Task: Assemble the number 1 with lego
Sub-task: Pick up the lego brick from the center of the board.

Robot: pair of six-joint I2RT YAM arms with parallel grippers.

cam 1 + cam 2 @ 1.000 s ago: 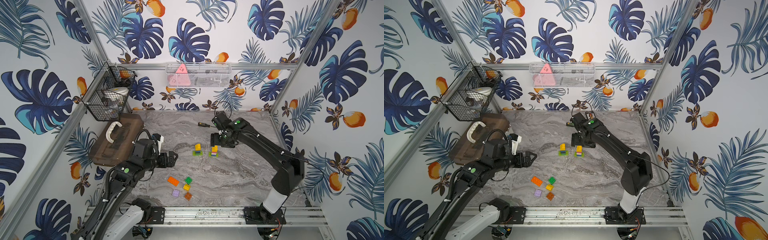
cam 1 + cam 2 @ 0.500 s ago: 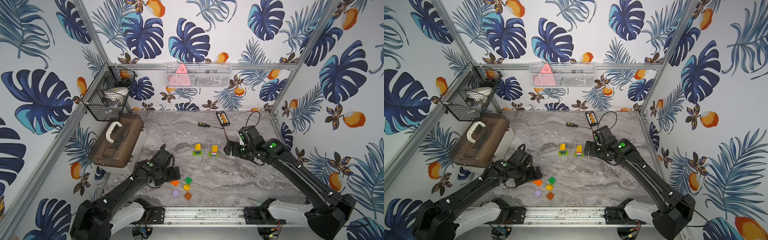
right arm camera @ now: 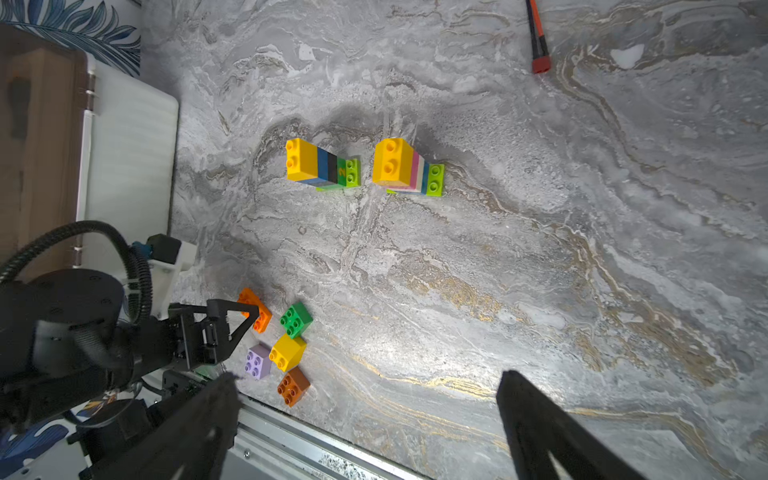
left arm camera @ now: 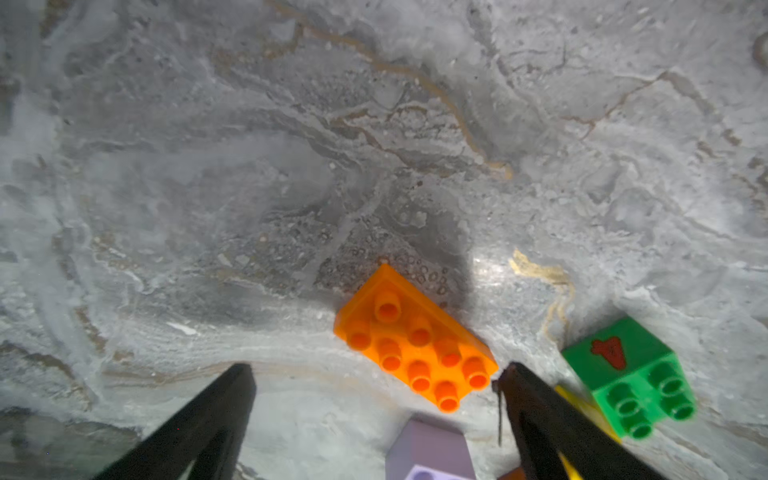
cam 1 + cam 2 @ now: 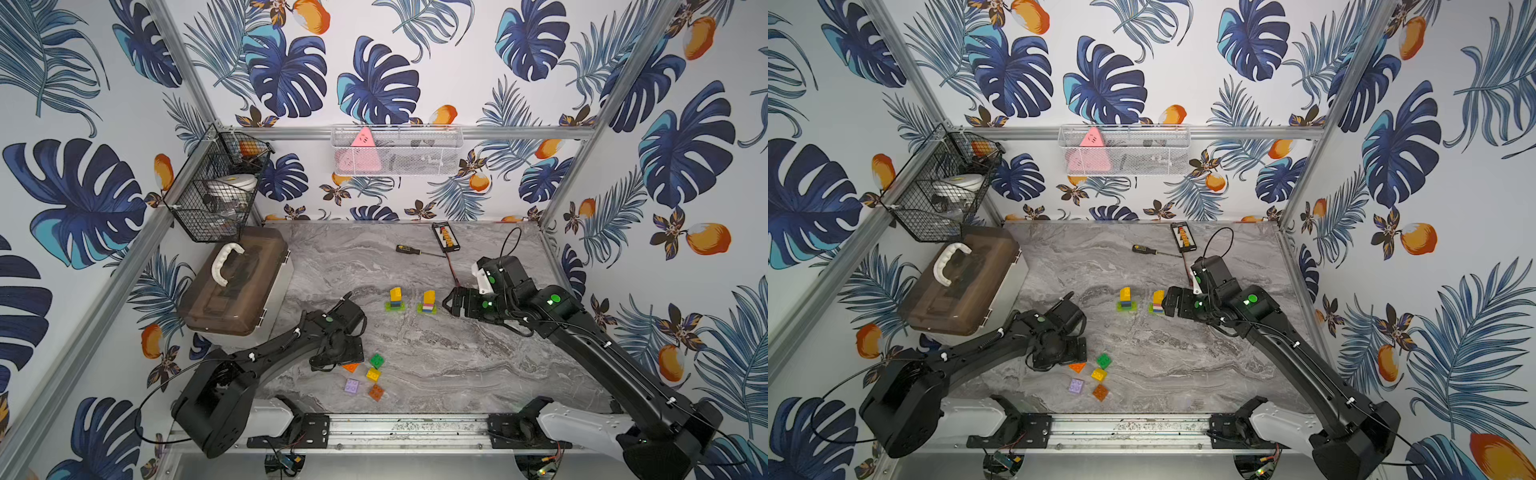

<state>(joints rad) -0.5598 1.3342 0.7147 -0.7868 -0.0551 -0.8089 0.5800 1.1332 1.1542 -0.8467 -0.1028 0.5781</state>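
The long orange brick [image 5: 350, 368] is far away from my right gripper, so my left gripper should pick it up and put it down in the open space nearer my right arm [image 5: 452, 364].
Two upright lego stacks, each with a yellow top and a lime base, stand mid-table in both top views: one [image 5: 395, 300] and another [image 5: 427, 302] to its right. My right gripper [image 5: 451, 303] is open and empty just right of the second stack [image 3: 399, 166]. Near the front lie loose bricks: a long orange one [image 4: 411, 345], green [image 4: 631, 378], yellow [image 3: 287, 352], purple [image 3: 257, 361] and dark orange [image 3: 293, 386]. My left gripper [image 4: 374, 370] hangs open just above the long orange brick, one finger [image 4: 536, 415] beside its corner, holding nothing.
A brown toolbox [image 5: 235, 286] fills the left side. A screwdriver [image 5: 409, 250] and a black bit case [image 5: 445, 237] lie at the back, with a red cable [image 5: 452, 270] running towards my right arm. A metal rail [image 5: 407, 428] edges the front.
My left arm has dropped from beside the toolbox to the loose bricks. My right gripper has left the right stack, opened wider and moved to its right.
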